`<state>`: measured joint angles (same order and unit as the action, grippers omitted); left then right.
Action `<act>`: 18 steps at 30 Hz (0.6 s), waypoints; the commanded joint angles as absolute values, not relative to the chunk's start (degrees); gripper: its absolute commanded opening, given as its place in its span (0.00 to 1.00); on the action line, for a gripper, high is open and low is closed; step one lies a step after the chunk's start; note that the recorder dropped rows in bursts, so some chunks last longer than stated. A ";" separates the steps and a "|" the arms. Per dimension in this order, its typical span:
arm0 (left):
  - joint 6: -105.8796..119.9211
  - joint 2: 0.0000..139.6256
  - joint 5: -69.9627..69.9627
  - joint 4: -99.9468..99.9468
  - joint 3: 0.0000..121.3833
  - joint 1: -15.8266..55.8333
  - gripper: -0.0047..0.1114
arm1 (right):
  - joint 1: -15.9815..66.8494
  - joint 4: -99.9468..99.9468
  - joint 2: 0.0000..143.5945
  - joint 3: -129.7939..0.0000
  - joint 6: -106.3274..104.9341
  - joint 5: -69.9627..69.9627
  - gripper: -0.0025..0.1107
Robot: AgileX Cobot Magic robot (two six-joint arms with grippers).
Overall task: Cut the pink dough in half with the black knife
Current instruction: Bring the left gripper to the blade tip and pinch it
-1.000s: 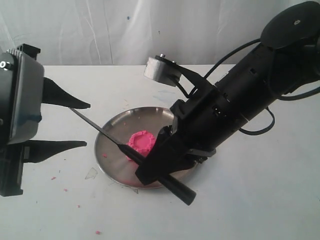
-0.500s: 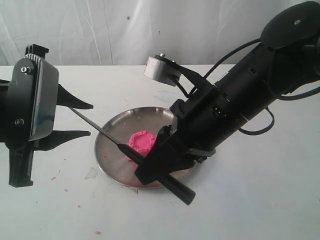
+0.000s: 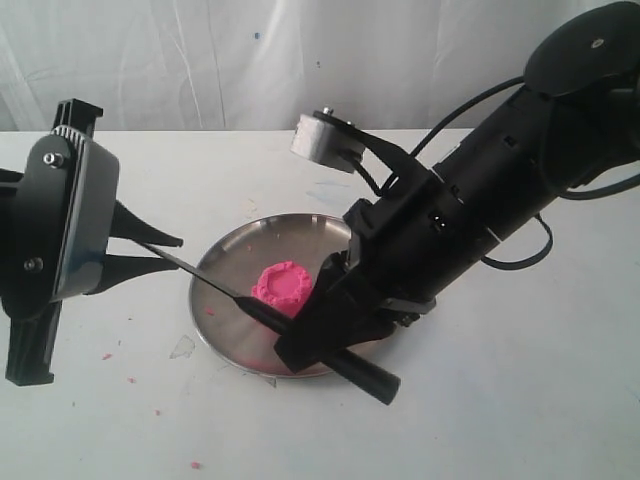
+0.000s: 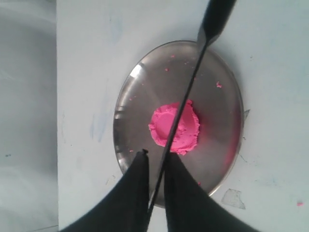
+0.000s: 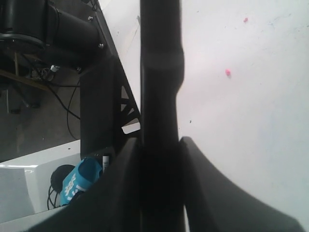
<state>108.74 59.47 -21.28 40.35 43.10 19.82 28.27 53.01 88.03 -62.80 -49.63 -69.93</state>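
My right gripper is sitting crooked on the knife's handle (image 3: 264,313). It should open, turn and grab the knife's handle from above while my left gripper holds the blade's tip.
The pink dough (image 3: 283,284) (image 4: 175,128) is one ridged mound in the middle of the steel plate (image 3: 225,262) (image 4: 140,92). The black knife (image 3: 215,283) (image 4: 186,96) lies slanted over it, with the blade crossing the top of the mound. My right gripper (image 3: 322,338) (image 5: 160,140) is shut on the knife's handle (image 5: 161,72) at the plate's near right rim. My left gripper (image 3: 172,251) (image 4: 155,162) straddles the blade's tip by the plate's left edge. Its jaws are open only a narrow gap, close on both sides of the blade.
Pink crumbs (image 3: 195,465) dot the white table in front of the plate, and a clear torn scrap (image 3: 182,347) (image 4: 234,198) lies by its left rim. The right arm's bulk covers the plate's right side. Past the table edge sits a blue item (image 5: 77,181).
My left gripper has turned and its jaws have narrowed from wide apart to a slim gap around the blade tip. The knife and right arm have shifted slightly; the dough stays put.
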 commanded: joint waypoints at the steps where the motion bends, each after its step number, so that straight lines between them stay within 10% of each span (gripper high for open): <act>1: 107.94 59.40 -24.51 43.41 43.30 20.14 0.04 | 27.99 54.12 87.57 -62.62 -49.71 -69.96 0.02; 12: 105.81 59.40 -26.81 44.70 43.38 20.14 0.04 | 27.99 50.64 87.57 -62.62 -49.97 -69.52 0.03; 18: 104.74 59.40 -27.35 44.48 43.38 20.14 0.04 | 27.99 45.32 87.57 -62.73 -49.73 -65.39 0.22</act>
